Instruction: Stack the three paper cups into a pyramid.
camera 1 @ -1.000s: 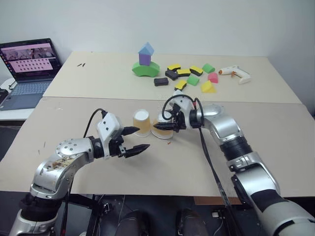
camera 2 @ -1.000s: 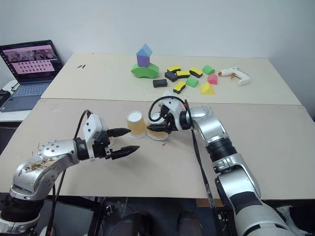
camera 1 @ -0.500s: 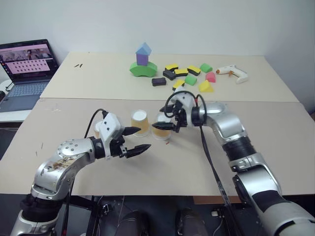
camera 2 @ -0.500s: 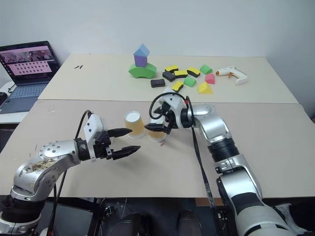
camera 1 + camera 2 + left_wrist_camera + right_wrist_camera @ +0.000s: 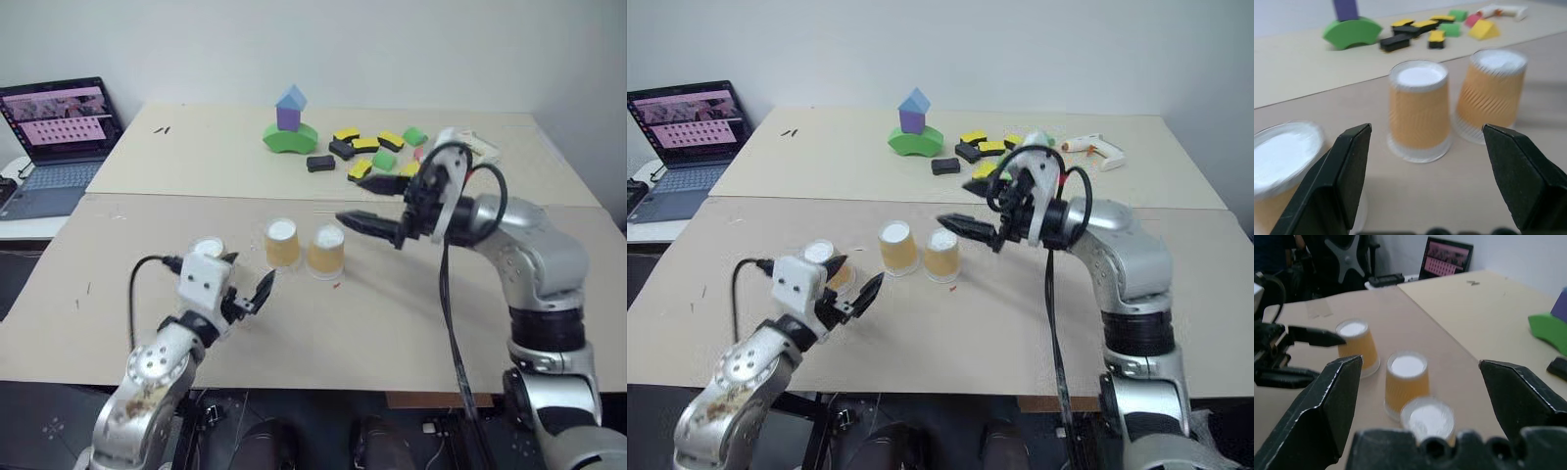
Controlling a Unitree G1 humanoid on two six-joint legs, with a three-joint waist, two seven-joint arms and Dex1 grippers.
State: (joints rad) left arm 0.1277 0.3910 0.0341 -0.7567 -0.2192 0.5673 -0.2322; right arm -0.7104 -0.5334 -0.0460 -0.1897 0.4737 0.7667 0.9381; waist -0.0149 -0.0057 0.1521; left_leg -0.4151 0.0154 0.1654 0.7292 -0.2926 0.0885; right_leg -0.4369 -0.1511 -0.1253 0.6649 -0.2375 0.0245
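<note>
My left gripper will lower the cup [image 5: 208, 247] near it, and that cup should reach across both other cups and stay steady, because they stand a narrow gap [image 5: 304, 255] apart.
Three tan paper cups stand upside down in a row on the near table: the left cup [image 5: 208, 249], the middle cup [image 5: 282, 243] and the right cup [image 5: 326, 251], the last two close side by side. My left gripper [image 5: 854, 282] is low, just in front of the left cup, open and holding nothing. In the left wrist view its fingers [image 5: 1347, 171] frame the middle cup [image 5: 1419, 112]. My right gripper [image 5: 370, 204] hangs open above the table, to the right of the right cup, empty. No cup rests on another.
On the far table stand a green, purple and blue block tower [image 5: 290, 125], scattered foam blocks [image 5: 372, 152] and a white glue gun [image 5: 1095, 149]. An open laptop [image 5: 59, 127] sits far left. A seam runs between the two tables.
My right gripper opened, let go of the right cup, and rose back to the right. My left arm drew back and down, uncovering the left cup.
</note>
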